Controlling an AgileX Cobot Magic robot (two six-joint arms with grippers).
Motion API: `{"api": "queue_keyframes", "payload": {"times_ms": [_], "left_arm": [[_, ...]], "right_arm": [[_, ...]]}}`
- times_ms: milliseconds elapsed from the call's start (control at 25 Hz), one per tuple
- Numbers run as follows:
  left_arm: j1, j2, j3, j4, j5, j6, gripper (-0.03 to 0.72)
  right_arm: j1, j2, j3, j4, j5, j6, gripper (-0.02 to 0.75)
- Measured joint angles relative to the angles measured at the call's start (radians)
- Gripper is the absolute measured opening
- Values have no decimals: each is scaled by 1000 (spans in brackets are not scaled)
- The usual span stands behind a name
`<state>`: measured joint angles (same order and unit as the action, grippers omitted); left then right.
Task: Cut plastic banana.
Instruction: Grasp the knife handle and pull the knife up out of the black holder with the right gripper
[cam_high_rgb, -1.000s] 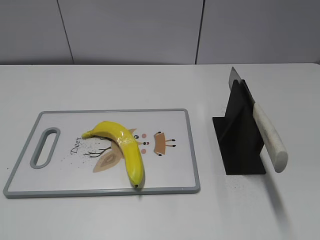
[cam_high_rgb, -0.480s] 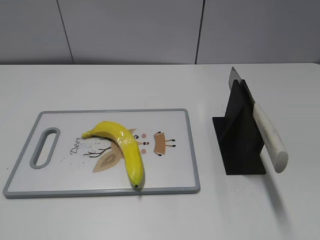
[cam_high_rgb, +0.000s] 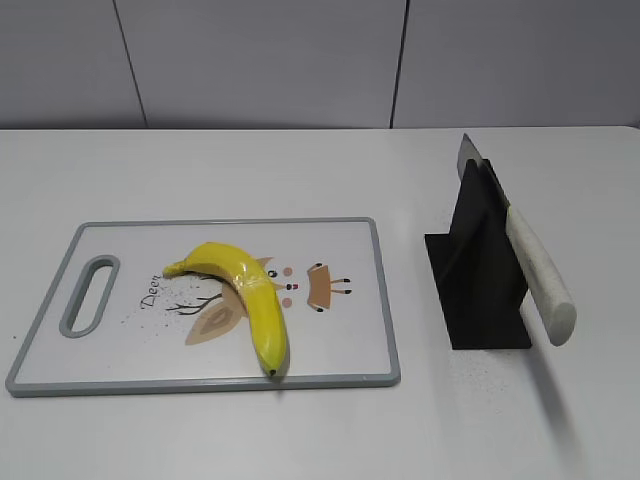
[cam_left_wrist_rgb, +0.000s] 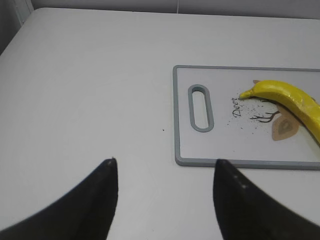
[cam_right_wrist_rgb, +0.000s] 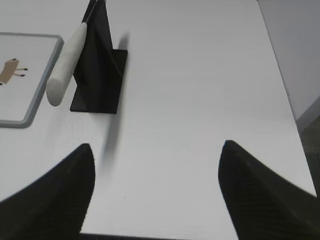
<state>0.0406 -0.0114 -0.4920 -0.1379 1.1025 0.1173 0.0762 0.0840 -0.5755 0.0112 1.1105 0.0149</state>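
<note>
The knife's white handle (cam_high_rgb: 556, 310) sticks out clear of the black stand, so the robot's open right gripper should keep moving toward the handle (cam_high_rgb: 536, 262) and close around it.
The plastic banana (cam_high_rgb: 248, 296), glossy yellow with a dark tip and a clear band, lies on the cutting board (cam_high_rgb: 340, 355), its tip near the front edge. It also shows in the left wrist view (cam_left_wrist_rgb: 292, 99). A knife with a white handle (cam_high_rgb: 538, 270) rests slanted in a black stand (cam_high_rgb: 480, 270), handle towards the front; the handle (cam_right_wrist_rgb: 67, 64) also shows in the right wrist view. My left gripper (cam_left_wrist_rgb: 165, 167) is open and empty over bare table left of the board. My right gripper (cam_right_wrist_rgb: 157, 150) is open and empty, in front and right of the stand. Neither gripper shows in the exterior view.
The board (cam_left_wrist_rgb: 181, 115) has a grey rim, a slot handle (cam_high_rgb: 90, 293) at its left end and a deer print. The white table's right edge (cam_right_wrist_rgb: 280, 80) shows in the right wrist view. A grey panelled wall (cam_high_rgb: 300, 60) stands behind the table.
</note>
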Motion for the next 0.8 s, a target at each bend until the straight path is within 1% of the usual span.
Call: {"api": "queue_keyframes", "payload": {"times_ms": [280, 560, 720, 800], "left_arm": [[0, 0, 0, 0, 0, 0, 586], [0, 0, 0, 0, 0, 0, 586], [0, 0, 0, 0, 0, 0, 586], [0, 0, 0, 0, 0, 0, 586]], "right_arm": [[0, 280, -146, 0, 91, 0, 585], [0, 522, -224, 0, 103, 1, 585], [34, 645, -236, 7, 102, 1, 585], [70, 702, -237, 9, 102, 2, 585]]}}
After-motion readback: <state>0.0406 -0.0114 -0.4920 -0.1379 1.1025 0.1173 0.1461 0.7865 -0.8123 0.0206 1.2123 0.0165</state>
